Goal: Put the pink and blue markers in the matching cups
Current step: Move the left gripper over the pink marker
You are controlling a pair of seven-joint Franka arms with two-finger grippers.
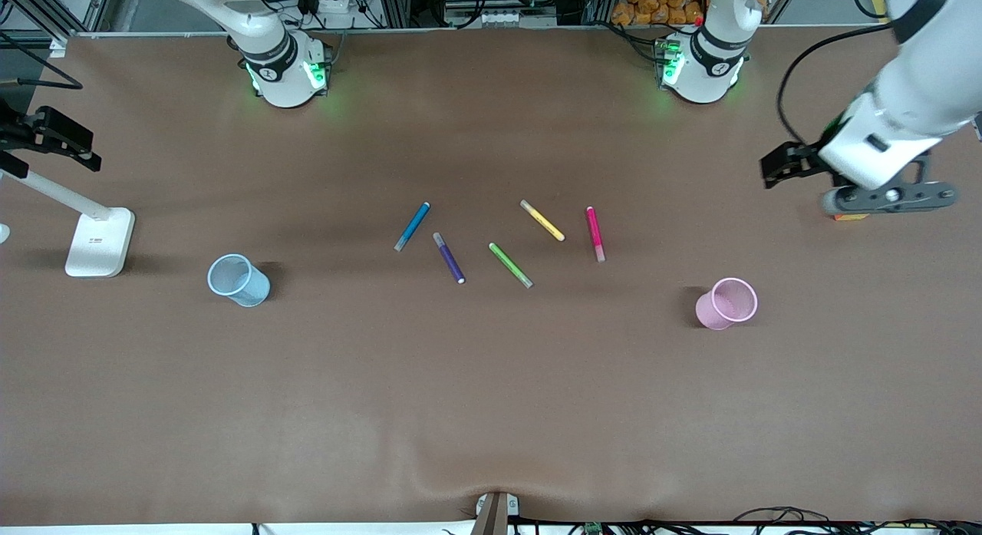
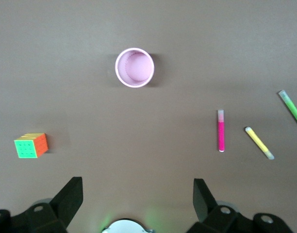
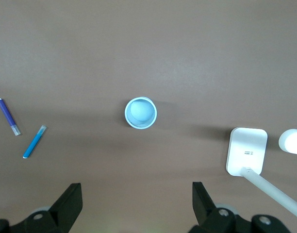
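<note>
The open fingers of my left gripper are in line with the pink marker's narrow width (image 2: 221, 130), so I go on moving toward the pink marker's body (image 1: 594, 226) until they close around it.
The blue marker (image 1: 412, 226) and the pink marker (image 1: 595, 233) lie flat among other pens at the table's middle. The pale blue cup (image 1: 238, 280) stands upright toward the right arm's end. The pink cup (image 1: 726, 303) stands upright toward the left arm's end. My left gripper (image 1: 771, 174) hangs open and empty high over the left arm's end; its wrist view shows the pink cup (image 2: 134, 67) and pink marker (image 2: 220, 131). My right gripper (image 1: 88, 155) hangs open and empty high over the right arm's end; its wrist view shows the blue cup (image 3: 140, 112) and blue marker (image 3: 34, 142).
A dark purple pen (image 1: 449, 258), a green pen (image 1: 511, 265) and a yellow pen (image 1: 542, 220) lie between the two markers. A white lamp base (image 1: 100, 243) stands beside the blue cup. A colour cube (image 2: 31, 145) sits under the left gripper.
</note>
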